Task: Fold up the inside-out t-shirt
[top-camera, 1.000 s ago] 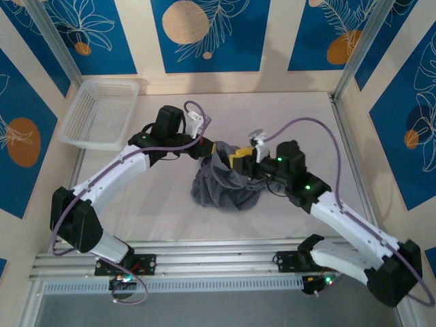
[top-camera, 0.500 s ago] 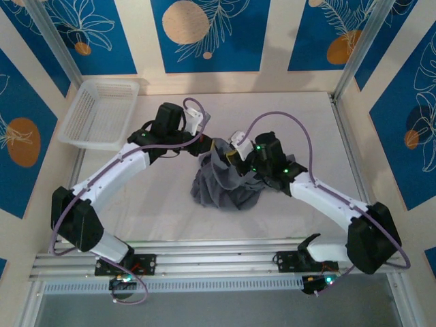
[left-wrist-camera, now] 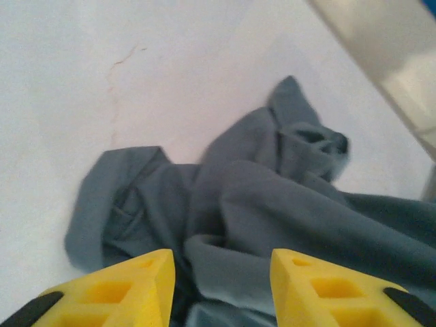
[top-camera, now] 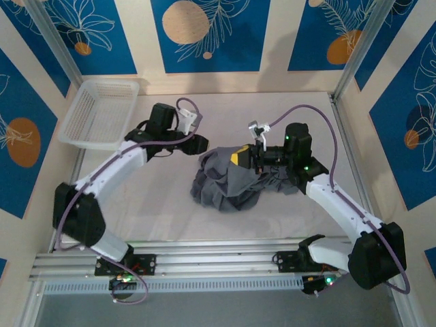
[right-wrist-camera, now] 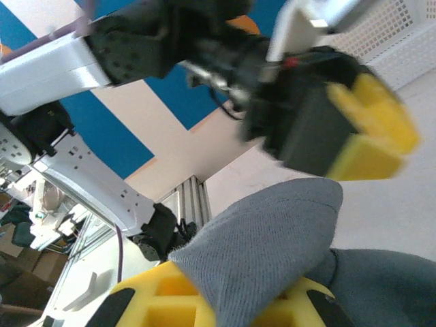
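Note:
My right gripper is pinching a raised fold of the crumpled t-shirt (right-wrist-camera: 262, 235), so next my left gripper grabs the fold's loose end (right-wrist-camera: 315, 196) before my right gripper changes its grip.
The inside-out t-shirt (top-camera: 228, 182) lies in a crumpled slate-grey heap at mid-table. My right gripper (top-camera: 240, 159) sits over the heap's upper right. In the right wrist view, that gripper (right-wrist-camera: 231, 303) is shut on a raised fold of the grey cloth (right-wrist-camera: 272, 238). My left gripper (top-camera: 199, 144) hovers just off the heap's upper left edge. Seen from the left wrist, its yellow fingers (left-wrist-camera: 129, 286) stand apart, the left gripper (left-wrist-camera: 223, 289) open above the rumpled t-shirt (left-wrist-camera: 272, 204) and holding nothing. The left gripper (right-wrist-camera: 354, 133) faces the right one across the cloth.
A white lattice basket (top-camera: 101, 112) stands at the back left corner, also seen as the basket (right-wrist-camera: 402, 30) from the right wrist. An aluminium rail (top-camera: 204, 262) runs along the near edge. Walls close in the table at the back and sides.
My right gripper closed on a fold of the t-shirt and drew it up and right. My left gripper opened, let go of the cloth and backed off to the left.

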Controlling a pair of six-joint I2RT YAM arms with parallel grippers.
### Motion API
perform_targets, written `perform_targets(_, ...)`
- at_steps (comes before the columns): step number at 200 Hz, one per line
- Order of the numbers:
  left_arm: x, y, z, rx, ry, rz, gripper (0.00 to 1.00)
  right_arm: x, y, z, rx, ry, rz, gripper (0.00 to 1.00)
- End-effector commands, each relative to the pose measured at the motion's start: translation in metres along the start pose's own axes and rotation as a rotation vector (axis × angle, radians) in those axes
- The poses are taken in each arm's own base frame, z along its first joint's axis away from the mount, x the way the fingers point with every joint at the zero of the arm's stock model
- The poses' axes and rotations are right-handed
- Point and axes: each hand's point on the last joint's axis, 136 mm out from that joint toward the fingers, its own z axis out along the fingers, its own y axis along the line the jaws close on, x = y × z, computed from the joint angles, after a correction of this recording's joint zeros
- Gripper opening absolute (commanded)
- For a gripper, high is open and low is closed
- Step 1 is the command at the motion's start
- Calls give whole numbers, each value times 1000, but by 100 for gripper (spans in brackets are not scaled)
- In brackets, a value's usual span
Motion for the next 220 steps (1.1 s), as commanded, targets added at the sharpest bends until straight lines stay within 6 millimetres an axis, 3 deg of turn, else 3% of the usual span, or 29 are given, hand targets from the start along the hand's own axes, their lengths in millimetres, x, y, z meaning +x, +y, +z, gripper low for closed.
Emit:
perform_targets(1, 18, -40, -28, 167, -6, -67, 53, 2, -7, 0, 9, 2, 27, 0)
perform_targets(24, 37, -74, -31, 403, 43, -215, 54, 4, -15, 1, 24, 7, 40, 0)
perform_targets(38, 56, -80, -22, 446, 117, -255, 57, 4, -18, 1, 28, 7, 44, 0)
perform_targets(60, 71, -68, -3, 368, 166, -250, 62, 4, -17, 2, 17, 11, 50, 0)
perform_targets(79, 69, -33, 15, 182, 143, -253, 64, 2, -14, 3, 10, 10, 46, 0)
perform_targets(94, 57, -26, 24, 171, 106, -247, 51, 1, -13, 3, 11, 7, 50, 0)
perform_targets(98, 51, -27, 25, 185, 92, -247, 41, 2, -14, 3, 13, 7, 57, 0)
perform_targets(110, 35, -36, 25, 239, 46, -247, 0, 4, -19, 2, 35, 2, 88, 0)
perform_targets(124, 19, -44, 16, 263, 2, -242, 0, 9, -43, -4, 131, -21, 188, 2)
perform_targets(141, 5, -49, 2, 277, -45, -248, 0, 32, -97, -29, 294, -67, 342, 22)
perform_targets(149, 5, -50, -1, 280, -52, -250, 0, 50, -124, -42, 378, -82, 408, 23)
perform_targets(158, 6, -51, 0, 290, -48, -259, 0, 65, -139, -50, 421, -65, 445, 23)
perform_targets(171, 14, -51, 5, 313, -22, -292, 0, 70, -143, -54, 448, -27, 482, 29)
perform_targets(185, 26, -50, 13, 317, 6, -315, 0, 63, -136, -56, 462, -28, 513, 37)
perform_targets(204, 37, -48, 21, 301, 30, -323, 0, 51, -122, -61, 518, -94, 529, 38)
perform_targets(220, 41, -47, 27, 291, 43, -331, 0, 56, -112, -64, 644, -139, 574, 36)
